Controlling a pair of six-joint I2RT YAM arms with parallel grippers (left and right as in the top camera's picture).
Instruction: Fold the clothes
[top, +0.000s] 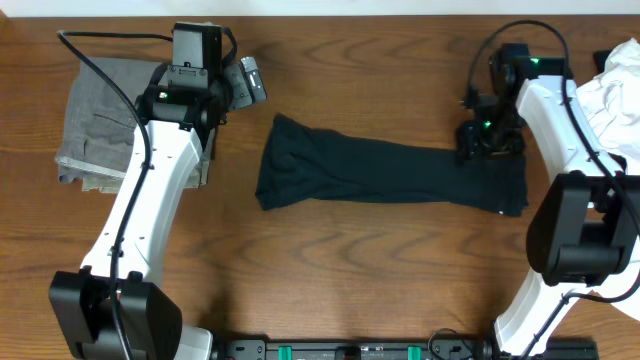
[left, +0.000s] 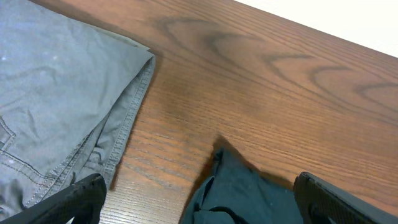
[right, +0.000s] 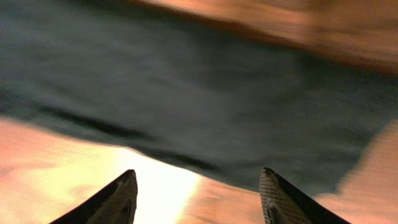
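The black T-shirt piece (left: 256, 194) will slide along when I pull with my right gripper, because its other end (left: 223, 158) is lying loose on the table and my left gripper isn't holding it.
A black T-shirt (top: 380, 172), folded into a long strip, lies across the middle of the table. My left gripper (top: 250, 80) hovers open beyond its left end. In the left wrist view that gripper (left: 199, 208) has its jaws wide apart, with a corner of the black T-shirt (left: 242, 193) below and between them, untouched. My right gripper (top: 488, 140) sits over the strip's right end. In the blurred right wrist view the right gripper (right: 198, 182) is open over bare wood with nothing between its fingers, and the black T-shirt (right: 186, 93) lies just ahead.
Folded grey trousers (top: 100, 120) lie at the far left under the left arm, seen also as grey trousers (left: 50, 93) in the left wrist view. A crumpled white garment (top: 620, 85) is heaped at the right edge, behind the right arm.
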